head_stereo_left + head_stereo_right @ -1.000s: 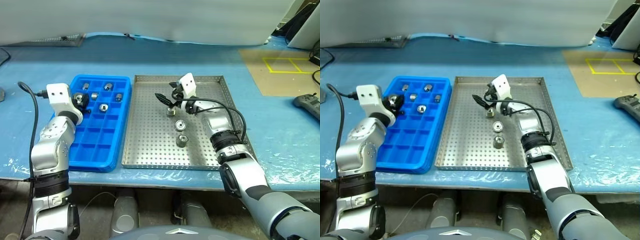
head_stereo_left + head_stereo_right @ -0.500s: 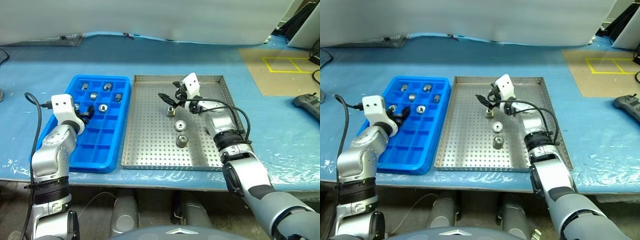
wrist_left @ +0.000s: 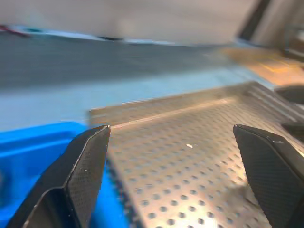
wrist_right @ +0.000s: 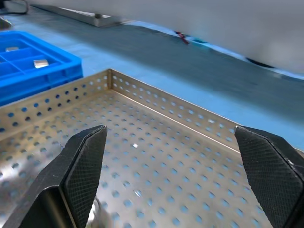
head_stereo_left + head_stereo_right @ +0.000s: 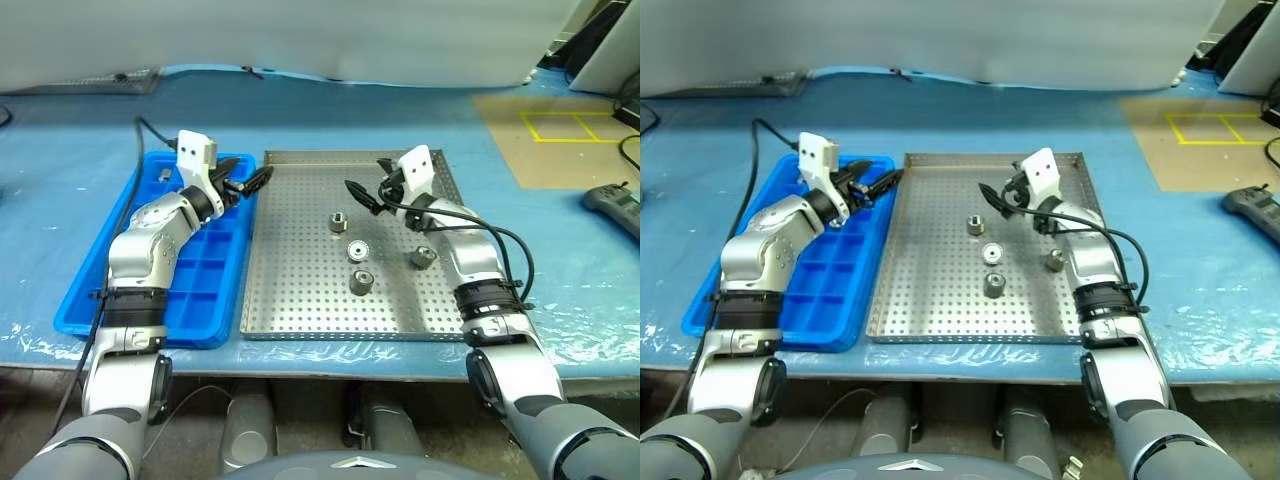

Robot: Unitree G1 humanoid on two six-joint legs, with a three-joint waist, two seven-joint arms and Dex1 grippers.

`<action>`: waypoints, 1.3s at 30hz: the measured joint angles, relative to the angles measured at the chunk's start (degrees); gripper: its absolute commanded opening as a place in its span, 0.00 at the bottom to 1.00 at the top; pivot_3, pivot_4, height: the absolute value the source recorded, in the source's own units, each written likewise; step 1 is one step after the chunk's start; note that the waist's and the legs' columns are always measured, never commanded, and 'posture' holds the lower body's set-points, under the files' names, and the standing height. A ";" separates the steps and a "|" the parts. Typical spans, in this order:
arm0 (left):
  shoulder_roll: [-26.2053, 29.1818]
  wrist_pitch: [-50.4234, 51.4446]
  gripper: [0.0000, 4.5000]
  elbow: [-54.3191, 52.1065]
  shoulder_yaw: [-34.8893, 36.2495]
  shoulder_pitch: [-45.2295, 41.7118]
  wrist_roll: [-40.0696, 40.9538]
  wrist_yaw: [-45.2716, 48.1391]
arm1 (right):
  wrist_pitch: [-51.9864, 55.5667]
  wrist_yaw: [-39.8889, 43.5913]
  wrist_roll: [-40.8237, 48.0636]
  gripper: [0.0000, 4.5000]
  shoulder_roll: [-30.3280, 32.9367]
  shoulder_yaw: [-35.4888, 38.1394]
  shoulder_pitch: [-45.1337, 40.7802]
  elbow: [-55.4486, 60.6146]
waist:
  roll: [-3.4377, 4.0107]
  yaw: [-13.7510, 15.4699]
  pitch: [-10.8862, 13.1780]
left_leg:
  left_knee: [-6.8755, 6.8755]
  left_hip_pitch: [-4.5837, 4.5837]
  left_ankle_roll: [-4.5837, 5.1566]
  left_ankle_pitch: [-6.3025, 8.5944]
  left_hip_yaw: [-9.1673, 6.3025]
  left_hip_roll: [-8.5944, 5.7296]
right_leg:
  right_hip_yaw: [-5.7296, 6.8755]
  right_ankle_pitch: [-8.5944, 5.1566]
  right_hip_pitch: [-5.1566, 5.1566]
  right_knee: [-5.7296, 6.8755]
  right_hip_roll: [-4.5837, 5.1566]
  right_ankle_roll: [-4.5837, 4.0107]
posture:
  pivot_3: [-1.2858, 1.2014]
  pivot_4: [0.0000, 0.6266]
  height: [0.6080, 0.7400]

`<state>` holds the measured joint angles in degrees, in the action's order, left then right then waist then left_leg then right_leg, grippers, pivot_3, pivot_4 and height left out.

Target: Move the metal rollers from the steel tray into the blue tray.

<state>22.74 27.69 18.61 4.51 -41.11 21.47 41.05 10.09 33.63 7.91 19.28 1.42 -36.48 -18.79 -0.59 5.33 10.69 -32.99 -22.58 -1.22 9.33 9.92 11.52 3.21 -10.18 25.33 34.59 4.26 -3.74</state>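
Note:
My left gripper's spread fingers have the steel tray [image 5: 298, 212] open before them up to the rearmost roller [image 5: 338, 222], so I should keep reaching across until they close around that roller.
Several metal rollers lie on the steel tray [image 5: 300, 300]: one [image 5: 338, 220] nearest the back, two [image 5: 358, 250] [image 5: 361, 282] in the middle, one [image 5: 422, 257] beside my right forearm. The blue tray [image 5: 190, 300] sits left of it, with rollers [image 4: 40, 62] in its far compartments. My left gripper [image 5: 255, 180] hovers open and empty over the two trays' shared edge. My right gripper [image 5: 362, 195] is open and empty above the steel tray's far part, behind and right of the rearmost roller.
A black controller [image 5: 615, 200] lies on the blue table cover at the far right. Behind it is a brown board with yellow taped squares [image 5: 560, 128]. A black cable [image 5: 140, 130] trails from my left wrist over the blue tray's back.
My left gripper opened over the blue tray, let go of a roller, then swung right to the steel tray's edge. My right arm shifted right, uncovering a roller beside it.

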 measured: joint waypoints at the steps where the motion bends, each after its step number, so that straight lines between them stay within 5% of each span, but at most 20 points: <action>1: 0.21 -1.38 0.97 2.67 -1.49 -0.98 -0.79 2.80 | 1.37 0.07 0.32 1.00 0.82 0.25 1.26 2.12 | 0.00 -0.17 0.00 | 0.02 0.02 0.00 0.00 0.00 -0.03 | -0.02 0.00 -0.01 -0.03 0.00 0.01 | 0.46 0.24 1.00; 9: -5.29 -14.51 0.97 30.88 -8.33 -15.55 -6.97 17.64 | 15.95 3.04 5.04 1.00 5.97 0.15 14.76 24.82 | 0.00 -2.51 0.00 | 0.06 0.04 0.04 0.02 0.01 -0.29 | -0.05 0.01 -0.10 -0.22 -0.01 0.07 | 0.40 0.24 1.00; 14: -9.04 -23.22 0.97 44.16 -8.53 -22.00 -11.47 17.05 | 21.58 1.73 5.89 1.00 7.30 0.20 18.44 32.69 | -0.01 -4.12 -0.01 | 0.28 0.20 0.08 0.03 0.00 -0.40 | -0.05 -0.04 -0.40 -0.78 -0.03 0.65 | 0.37 0.24 1.00; 21: -11.53 -28.95 0.97 52.84 -10.41 -22.30 -18.81 13.67 | 24.41 -1.81 6.25 1.00 7.31 1.24 22.05 36.09 | -0.01 -4.74 -0.01 | 0.28 0.10 0.44 0.24 0.01 -0.53 | -0.09 0.18 -0.48 -1.11 0.02 0.34 | 0.36 0.24 1.00; 24: -11.52 -29.76 0.83 53.96 -10.71 -21.45 -20.98 13.27 | 24.46 -3.18 6.17 1.00 7.32 1.76 22.62 36.13 | -0.01 -4.76 -0.01 | 0.27 0.08 0.48 0.25 0.01 -0.54 | -0.09 0.19 -0.48 -1.13 0.03 0.33 | 0.36 0.24 1.00; 30: -11.41 -29.67 0.38 54.16 -7.65 -19.86 -21.05 12.24 | 24.23 -5.15 5.98 1.00 7.33 2.36 21.71 36.12 | -0.01 -4.77 -0.01 | 0.25 0.19 0.47 0.25 0.02 -0.53 | -0.08 0.19 -0.60 -1.12 0.04 0.34 | 0.36 0.24 1.00; 39: -7.74 -20.59 0.38 43.98 4.42 -18.48 -9.66 15.17 | 19.55 -4.18 3.97 1.00 5.84 -0.82 15.18 27.43 | 0.00 -4.58 -0.01 | 0.28 0.24 0.45 0.24 0.03 -0.48 | -0.07 0.21 -0.58 -1.01 0.04 0.29 | 0.45 0.24 1.00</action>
<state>15.00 7.10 62.59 8.92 -59.58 11.81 56.22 29.64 29.45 11.88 25.12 0.61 -21.30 8.65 -0.59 0.75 10.68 -32.71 -22.34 -0.77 9.57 9.94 11.04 3.14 -9.97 24.75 33.58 4.30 -3.45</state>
